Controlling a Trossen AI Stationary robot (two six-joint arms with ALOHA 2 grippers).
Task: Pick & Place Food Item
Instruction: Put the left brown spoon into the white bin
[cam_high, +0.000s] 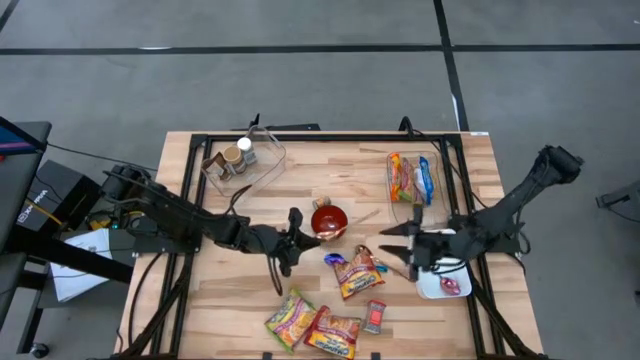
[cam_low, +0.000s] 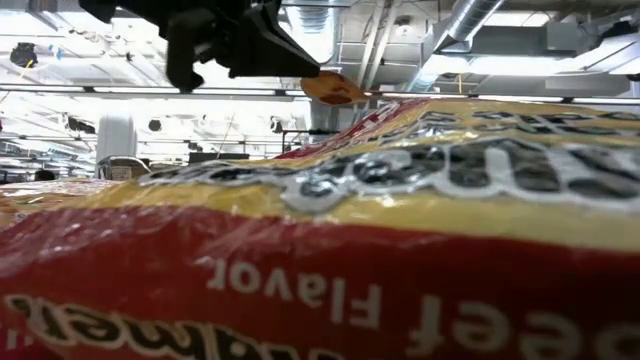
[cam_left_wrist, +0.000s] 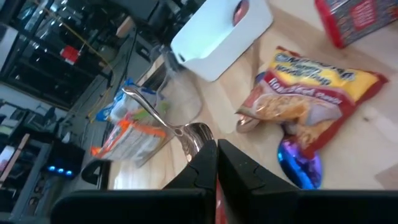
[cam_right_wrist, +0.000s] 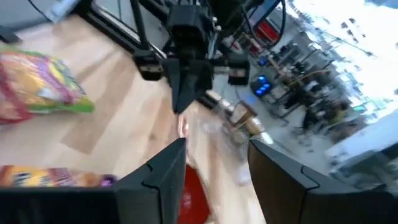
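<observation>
My right gripper should move next, because my left gripper is on the spoon's rounded bowl (cam_high: 329, 235) and the spoon's handle sticks out free. My right gripper should reach that handle and close there.
Near the table's middle, my left gripper (cam_high: 298, 238) is shut on a shiny metal spoon (cam_left_wrist: 198, 134) beside a red bowl (cam_high: 329, 219). My right gripper (cam_high: 392, 246) hangs open on the bowl's right, with nothing between its fingers. Between the grippers, a yellow and red noodle packet (cam_high: 355, 271) lies flat on the wood. More packets (cam_high: 312, 326) lie near the front edge. A white tray (cam_high: 443, 284) holding a small pink item sits beneath my right arm. My left gripper pinches the spoon between its two shut fingertips, right beside the spoon's rounded bowl (cam_left_wrist: 200, 138). The fingers themselves hide the exact spot. They come nearly level from the table's left. The spoon (cam_low: 336, 89) sticks out past the tips, lifted clear of the table.
A clear bin with small bottles (cam_high: 243, 160) stands at the back left, and a clear bin with packets (cam_high: 411, 180) at the back right. One large red and yellow packet (cam_low: 400, 250) fills most of the low view. Bare wood lies left of the near packets.
</observation>
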